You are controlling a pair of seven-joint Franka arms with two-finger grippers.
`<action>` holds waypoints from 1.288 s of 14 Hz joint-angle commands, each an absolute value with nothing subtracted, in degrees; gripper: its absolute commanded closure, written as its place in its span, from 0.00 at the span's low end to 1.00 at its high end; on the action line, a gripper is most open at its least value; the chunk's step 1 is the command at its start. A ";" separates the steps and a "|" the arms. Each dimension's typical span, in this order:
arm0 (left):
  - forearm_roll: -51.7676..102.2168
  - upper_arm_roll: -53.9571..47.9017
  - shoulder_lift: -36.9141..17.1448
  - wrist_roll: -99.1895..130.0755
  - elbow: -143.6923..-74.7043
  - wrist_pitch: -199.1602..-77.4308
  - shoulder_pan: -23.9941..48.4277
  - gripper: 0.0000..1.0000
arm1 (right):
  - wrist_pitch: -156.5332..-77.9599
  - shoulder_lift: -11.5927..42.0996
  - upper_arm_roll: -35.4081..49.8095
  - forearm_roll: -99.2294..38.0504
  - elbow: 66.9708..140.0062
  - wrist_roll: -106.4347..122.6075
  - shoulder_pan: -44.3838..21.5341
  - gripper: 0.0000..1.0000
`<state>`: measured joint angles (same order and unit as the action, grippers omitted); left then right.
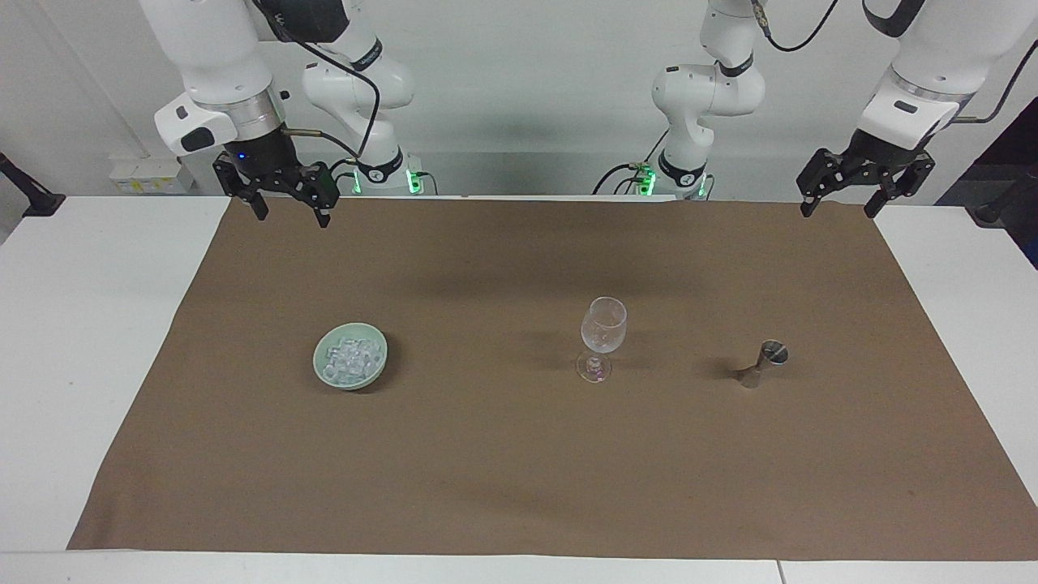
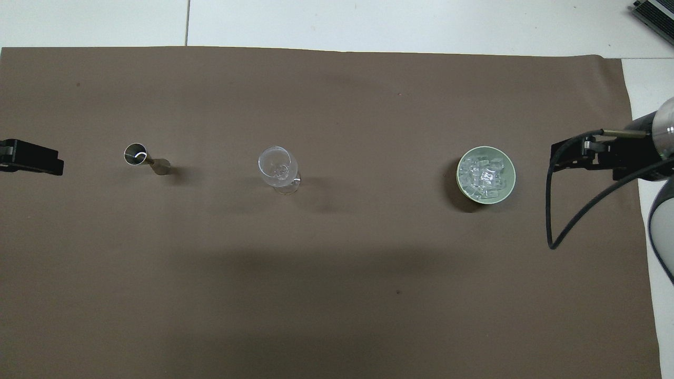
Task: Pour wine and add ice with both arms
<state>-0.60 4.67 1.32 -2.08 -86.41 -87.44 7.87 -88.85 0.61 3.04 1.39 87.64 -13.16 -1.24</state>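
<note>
Next, I back my left gripper off and turn it level so that it faces the jigger from the mat's short edge (image 1: 911,282), because it points down while the jigger stands upright (image 1: 761,364).
Several small clear ice cubes (image 1: 350,355) fill a pale green bowl (image 1: 381,369) on the brown mat, toward the right arm's end. A clear stemmed glass (image 1: 603,328) stands upright mid-mat. A metal jigger (image 1: 762,365) stands toward the left arm's end. My right gripper (image 1: 292,215) hangs open and empty in the air over the mat's edge by the robots. My left gripper (image 1: 837,209) hangs open and empty over the mat's corner by the robots. In the overhead view I see the ice (image 2: 484,173), bowl (image 2: 485,199), glass (image 2: 275,166), jigger (image 2: 145,159), left gripper (image 2: 31,163) and right gripper (image 2: 579,155).
The brown mat (image 1: 519,470) covers most of the white table (image 1: 81,324). A black cable (image 2: 558,231) loops down from the right arm's wrist. The bowl, the glass and the jigger stand in one row, well apart from each other.
</note>
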 commanded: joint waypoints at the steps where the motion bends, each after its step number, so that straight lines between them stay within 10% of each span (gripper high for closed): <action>1: -0.62 5.79 2.46 -2.90 -85.43 -87.71 7.12 0.00 | -88.50 0.97 3.43 0.44 86.92 -12.22 -0.44 0.00; 18: -0.09 6.24 0.79 -3.16 -83.85 -87.28 8.88 0.00 | -88.51 0.97 3.43 0.44 86.92 -12.22 -0.44 0.00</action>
